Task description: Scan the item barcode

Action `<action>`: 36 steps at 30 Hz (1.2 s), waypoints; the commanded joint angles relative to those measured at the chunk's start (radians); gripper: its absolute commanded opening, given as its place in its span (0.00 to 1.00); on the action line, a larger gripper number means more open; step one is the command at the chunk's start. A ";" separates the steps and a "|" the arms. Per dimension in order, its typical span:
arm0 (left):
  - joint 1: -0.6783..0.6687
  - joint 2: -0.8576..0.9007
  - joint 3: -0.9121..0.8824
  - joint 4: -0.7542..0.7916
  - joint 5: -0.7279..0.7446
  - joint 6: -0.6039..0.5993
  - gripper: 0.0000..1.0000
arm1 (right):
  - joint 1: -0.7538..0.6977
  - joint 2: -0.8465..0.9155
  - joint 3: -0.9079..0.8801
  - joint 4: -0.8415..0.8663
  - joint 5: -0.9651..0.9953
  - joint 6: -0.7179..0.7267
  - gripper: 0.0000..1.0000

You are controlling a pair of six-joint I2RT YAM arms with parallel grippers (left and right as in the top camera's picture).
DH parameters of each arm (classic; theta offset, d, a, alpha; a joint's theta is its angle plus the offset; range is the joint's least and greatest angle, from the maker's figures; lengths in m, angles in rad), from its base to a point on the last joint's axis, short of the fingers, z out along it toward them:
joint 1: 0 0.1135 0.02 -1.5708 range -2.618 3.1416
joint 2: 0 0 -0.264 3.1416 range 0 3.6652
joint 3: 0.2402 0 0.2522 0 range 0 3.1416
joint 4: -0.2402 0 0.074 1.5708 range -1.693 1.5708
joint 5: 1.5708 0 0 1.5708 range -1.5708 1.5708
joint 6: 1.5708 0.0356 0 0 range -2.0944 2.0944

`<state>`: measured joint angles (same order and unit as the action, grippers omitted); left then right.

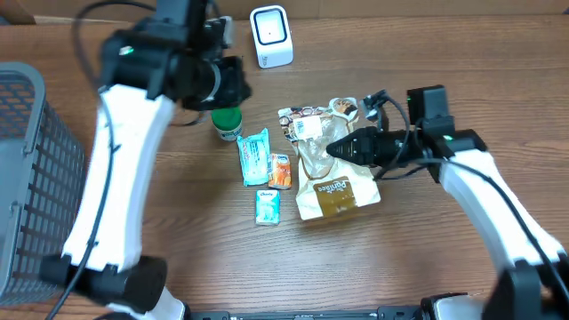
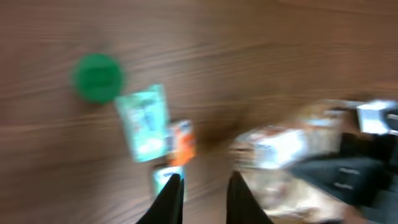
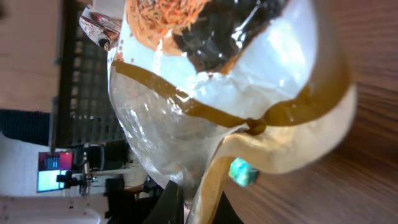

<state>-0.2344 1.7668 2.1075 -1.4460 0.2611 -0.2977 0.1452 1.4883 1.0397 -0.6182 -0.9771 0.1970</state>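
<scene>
The bag's white label (image 1: 308, 127) points up like the scanner's window, so next I lift the bag with my right gripper and turn the label down over the scanner (image 1: 271, 30).
The item is a snack bag (image 1: 338, 191) with a clear middle, a printed top and a tan bottom with a brown label; it is held up over the table's centre right. My right gripper (image 1: 333, 149) is shut on the bag's clear side. In the right wrist view the bag (image 3: 236, 93) fills the frame and its plastic is pinched at my right gripper (image 3: 196, 199). A white scanner (image 1: 271, 36) stands at the back. My left gripper (image 2: 204, 186) hovers high over the small packets, its fingers slightly apart with nothing between them. A white barcode label shows on the bag's printed top.
A green-capped bottle (image 1: 227, 123), a teal packet (image 1: 254, 156), an orange packet (image 1: 281, 171) and a small teal packet (image 1: 268, 206) lie left of the bag. A grey mesh basket (image 1: 27, 178) stands at the left edge. The left wrist view is motion-blurred.
</scene>
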 commanded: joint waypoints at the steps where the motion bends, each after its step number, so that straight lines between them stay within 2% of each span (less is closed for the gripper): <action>1: 0.050 -0.006 0.003 -0.097 -0.282 0.084 0.06 | -0.011 -0.130 0.018 -0.034 -0.019 -0.015 0.04; 3: 0.112 -0.006 0.003 -0.171 -0.346 0.055 0.04 | -0.031 -0.205 0.018 -0.075 -0.019 -0.015 0.04; 7: 0.248 -0.011 0.003 -0.172 -0.289 0.077 0.08 | -0.064 -0.260 0.018 -0.127 -0.019 -0.021 0.04; 9: 0.319 -0.011 0.003 -0.170 -0.211 0.166 0.18 | -0.077 -0.267 0.018 -0.148 -0.001 -0.024 0.04; 12: 0.404 -0.011 0.003 -0.179 -0.072 0.373 0.32 | -0.079 -0.267 0.018 -0.176 0.046 -0.044 0.04; 15: 0.460 -0.011 0.003 -0.172 -0.034 0.435 0.39 | -0.078 -0.267 0.018 -0.177 0.049 -0.049 0.04; 16: 0.469 -0.011 0.003 -0.170 -0.037 0.435 0.51 | -0.078 -0.267 0.018 -0.173 0.048 -0.048 0.04; 17: 0.483 -0.011 0.003 -0.161 -0.051 0.433 1.00 | -0.078 -0.267 0.022 -0.174 0.047 -0.032 0.04; 22: 0.491 -0.011 0.003 -0.145 -0.186 0.433 1.00 | -0.078 -0.267 0.059 -0.174 -0.040 0.079 0.04; 26: 0.491 -0.010 0.003 -0.100 -0.193 0.433 0.99 | -0.071 -0.266 0.143 -0.175 -0.054 0.119 0.04; 31: 0.490 -0.010 0.003 -0.086 -0.193 0.433 1.00 | -0.065 -0.220 0.363 -0.247 -0.014 0.121 0.04; 36: 0.490 -0.010 0.003 -0.086 -0.193 0.433 0.99 | -0.019 -0.120 0.641 -0.362 0.192 0.072 0.04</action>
<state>0.2512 1.7573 2.1090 -1.5337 0.0753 0.1127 0.0887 1.3098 1.5284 -0.9421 -0.9245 0.3031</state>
